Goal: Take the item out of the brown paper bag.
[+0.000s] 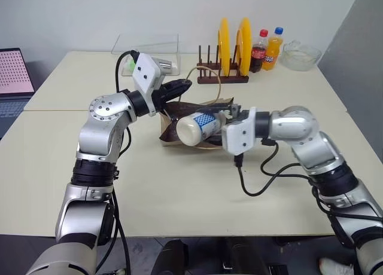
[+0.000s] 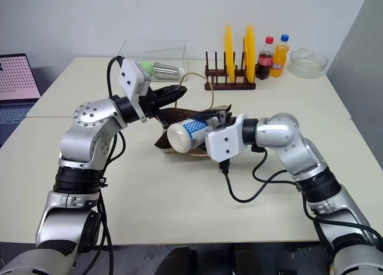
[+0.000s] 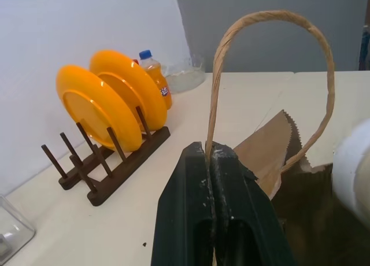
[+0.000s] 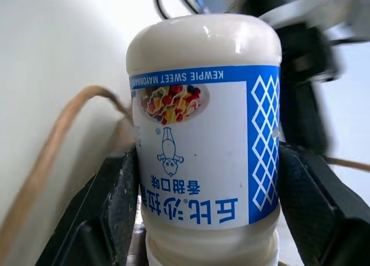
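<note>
The item (image 1: pixel 200 128) hangs clear of the bag's opening, so my right gripper should keep moving it to the empty table (image 1: pixel 254 155) next to the bag until the item lies flat.
The item (image 1: pixel 196 129), a whitish bottle with a blue-patterned label, hangs above the table with my right gripper (image 1: pixel 213 123) shut on its sides. In the right wrist view its black fingers (image 4: pixel 118 191) press both flanks of the item (image 4: pixel 205 133). Just behind and under it, the brown paper bag (image 1: pixel 178 112) lies creased on the table. My left gripper (image 1: pixel 181 88) is shut on one of the bag's tan loop handles (image 3: pixel 217 63), holding it up. The left wrist view shows the handle pinched between the shut fingers (image 3: pixel 193 191), with the bag's edge (image 3: pixel 269 156) beyond.
A wooden rack with two orange plates (image 1: pixel 232 45) stands at the back. To its right are a cola bottle (image 1: pixel 258 51), an orange soda bottle (image 1: pixel 273 49) and a glass bowl (image 1: pixel 301 55). A clear box (image 1: pixel 146 46) stands back left, and a laptop (image 1: pixel 12 78) at far left.
</note>
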You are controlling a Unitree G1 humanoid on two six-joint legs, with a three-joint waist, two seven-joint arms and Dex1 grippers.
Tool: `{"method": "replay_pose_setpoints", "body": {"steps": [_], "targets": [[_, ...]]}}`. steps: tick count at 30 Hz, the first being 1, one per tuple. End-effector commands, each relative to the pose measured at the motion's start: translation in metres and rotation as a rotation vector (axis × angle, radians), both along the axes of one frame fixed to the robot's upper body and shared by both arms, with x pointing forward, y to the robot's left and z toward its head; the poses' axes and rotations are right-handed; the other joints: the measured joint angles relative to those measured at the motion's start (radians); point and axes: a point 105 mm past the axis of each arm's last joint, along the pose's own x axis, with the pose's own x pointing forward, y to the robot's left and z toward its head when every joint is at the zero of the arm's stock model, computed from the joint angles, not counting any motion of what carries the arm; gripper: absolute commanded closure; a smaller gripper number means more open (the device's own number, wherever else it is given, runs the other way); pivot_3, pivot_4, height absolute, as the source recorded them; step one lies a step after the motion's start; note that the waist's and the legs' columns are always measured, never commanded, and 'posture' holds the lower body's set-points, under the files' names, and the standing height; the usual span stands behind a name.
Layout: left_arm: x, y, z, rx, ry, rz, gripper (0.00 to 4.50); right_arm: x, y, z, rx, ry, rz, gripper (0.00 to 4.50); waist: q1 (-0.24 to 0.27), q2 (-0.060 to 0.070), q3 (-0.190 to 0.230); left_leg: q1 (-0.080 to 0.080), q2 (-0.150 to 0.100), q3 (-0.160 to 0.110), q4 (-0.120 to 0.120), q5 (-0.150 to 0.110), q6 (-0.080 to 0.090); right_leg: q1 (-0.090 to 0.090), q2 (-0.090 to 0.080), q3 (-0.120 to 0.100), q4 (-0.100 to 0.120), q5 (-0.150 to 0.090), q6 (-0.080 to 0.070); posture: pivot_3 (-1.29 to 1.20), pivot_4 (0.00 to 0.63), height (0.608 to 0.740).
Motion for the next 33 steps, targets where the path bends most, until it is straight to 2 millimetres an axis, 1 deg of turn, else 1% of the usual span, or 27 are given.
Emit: {"method": "replay_pose_setpoints", "body": {"steps": [1,2,3,4,5,6,8,9,11,12,16,19,23,27,31,33], "targets": [[-0.004,-0.004,0.009,0.013,-0.047,-0.021,4.50,-0.006,-0.025,0.059,0.179,-0.196,-0.060,1.47,0.001,0.000,0.000,0.000,0.000,0.000,0.000,0.000,0.000,0.000,0.000,0.000,0.000,0.000,0.000,0.00,0.150,0.740],[-0.004,-0.004,0.009,0.013,-0.047,-0.022,4.50,-0.004,-0.031,0.063,0.190,-0.211,-0.088,1.47,0.002,0.000,0.000,0.000,0.000,0.000,0.000,0.000,0.000,0.000,0.000,0.000,0.000,0.000,0.000,0.00,0.150,0.740],[-0.004,-0.004,0.009,0.013,-0.047,-0.023,4.50,0.001,-0.039,0.063,0.180,-0.219,-0.131,1.47,0.002,0.000,0.000,0.000,0.000,0.000,0.000,0.000,0.000,0.000,0.000,0.000,0.000,0.000,0.000,0.00,0.150,0.740],[-0.004,-0.004,0.009,0.013,-0.046,-0.025,4.50,0.008,-0.049,0.061,0.163,-0.219,-0.184,1.47,0.003,0.000,0.000,0.000,0.000,0.000,0.000,0.000,0.000,0.000,0.000,0.000,0.000,0.000,0.000,0.00,0.150,0.740],[-0.004,-0.005,0.009,0.012,-0.047,-0.027,4.50,0.019,-0.065,0.054,0.132,-0.210,-0.263,1.47,0.003,0.000,0.000,0.000,0.000,0.000,0.000,0.000,0.000,0.000,0.000,0.000,0.000,0.000,0.000,0.00,0.150,0.740],[-0.004,-0.005,0.009,0.012,-0.047,-0.030,4.50,0.030,-0.084,0.044,0.100,-0.184,-0.353,1.47,0.004,0.000,0.000,0.000,0.000,0.001,0.000,0.000,0.000,0.000,0.000,0.000,0.000,0.000,0.000,0.00,0.150,0.740],[-0.005,-0.006,0.009,0.012,-0.048,-0.038,4.50,0.045,-0.109,0.028,0.069,-0.141,-0.471,1.47,0.004,0.000,0.000,0.000,0.000,0.001,0.000,-0.001,0.001,0.001,0.000,0.000,-0.001,0.000,0.000,0.00,0.150,0.740],[-0.005,-0.007,0.009,0.015,-0.050,-0.044,4.50,0.052,-0.121,0.014,0.041,-0.098,-0.525,1.47,0.005,0.000,0.000,0.000,0.000,0.002,0.000,-0.001,0.001,0.001,0.000,0.001,-0.001,0.000,0.000,0.00,0.150,0.740],[-0.005,-0.008,0.009,0.018,-0.054,-0.048,4.50,0.061,-0.135,-0.009,-0.014,-0.034,-0.593,1.47,0.005,0.000,0.000,0.000,0.000,0.004,0.000,-0.001,0.002,0.001,0.000,0.002,-0.001,0.000,0.000,0.00,0.150,0.740],[-0.005,-0.009,0.010,0.019,-0.055,-0.048,4.50,0.063,-0.138,-0.016,-0.035,-0.017,-0.608,1.47,0.005,0.000,0.000,0.001,0.000,0.004,0.000,-0.001,0.002,0.001,0.000,0.003,-0.001,0.000,0.000,0.00,0.150,0.740],[-0.005,-0.011,0.010,0.024,-0.061,-0.054,4.50,0.079,-0.164,-0.064,-0.091,0.240,-0.744,1.47,-0.007,0.000,0.000,0.002,0.001,0.008,-0.001,-0.001,0.002,-0.001,0.000,0.005,0.001,0.000,0.000,0.00,0.150,0.740],[-0.006,-0.011,0.010,0.025,-0.065,-0.055,4.50,0.083,-0.172,-0.085,-0.160,0.325,-0.776,1.47,-0.007,0.000,0.000,0.002,0.001,0.007,0.000,-0.001,0.002,0.000,0.000,0.005,0.001,0.000,0.000,0.00,0.150,0.740],[-0.006,-0.009,0.009,0.026,-0.067,-0.051,4.50,0.088,-0.174,-0.095,-0.227,0.364,-0.785,1.47,-0.013,0.000,0.001,0.002,0.001,0.008,0.000,-0.001,0.002,0.000,0.000,0.006,0.001,0.000,0.000,0.00,0.150,0.740],[-0.007,-0.008,0.009,0.028,-0.069,-0.047,4.50,0.091,-0.174,-0.101,-0.255,0.409,-0.788,1.47,-0.013,0.000,0.001,0.002,0.001,0.007,0.000,-0.001,0.002,0.000,0.000,0.005,0.001,0.000,0.000,0.00,0.150,0.740],[-0.007,-0.006,0.008,0.031,-0.070,-0.045,4.50,0.092,-0.173,-0.101,-0.257,0.420,-0.790,0.06,-0.013,0.000,0.000,0.002,0.000,0.007,0.000,-0.001,0.002,0.000,0.000,0.005,0.001,0.000,0.000,0.00,0.150,0.740],[-0.007,-0.005,0.008,0.033,-0.070,-0.044,4.50,0.093,-0.173,-0.098,-0.253,0.417,-0.787,0.02,-0.014,0.000,0.000,0.002,0.000,0.007,0.000,-0.001,0.002,0.000,0.000,0.005,0.001,0.000,0.000,0.00,0.150,0.740]]}}
